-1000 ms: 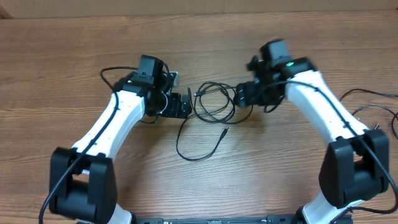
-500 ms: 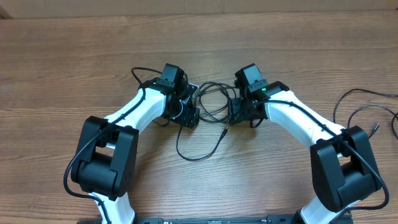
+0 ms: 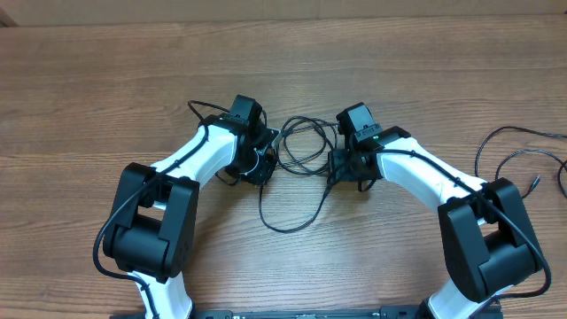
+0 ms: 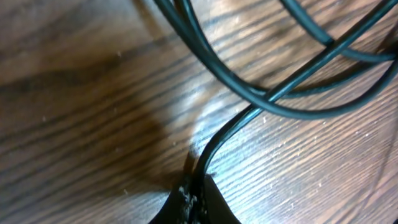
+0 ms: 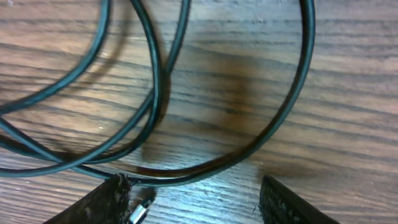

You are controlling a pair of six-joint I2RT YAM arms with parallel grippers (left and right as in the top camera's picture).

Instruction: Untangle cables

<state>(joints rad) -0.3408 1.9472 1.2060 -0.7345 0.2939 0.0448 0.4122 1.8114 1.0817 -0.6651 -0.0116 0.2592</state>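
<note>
The other wires on the right side of the table are too far away for the robot's left gripper, so next the right gripper takes the looped cable and pulls it out toward those wires.
The cables are thin black cords tangled in loose loops on the wooden table between my two grippers, with one long loop trailing toward the front. At the tangle's left edge, my left gripper is shut on one strand. In the left wrist view that strand rises out of the closed gripper and crosses other strands. My right gripper sits at the tangle's right edge. In the right wrist view the gripper is open, a curved strand lies just past its fingertips, and a small metal plug sits beside the left finger.
More thin black wires curl on the table at the far right edge. The white arms reach in from both front corners. Bare wooden tabletop lies behind the tangle.
Both arms swung inward to the tangle. My left gripper closed onto a strand. The front loop shifted slightly and the right gripper narrowed a little.
</note>
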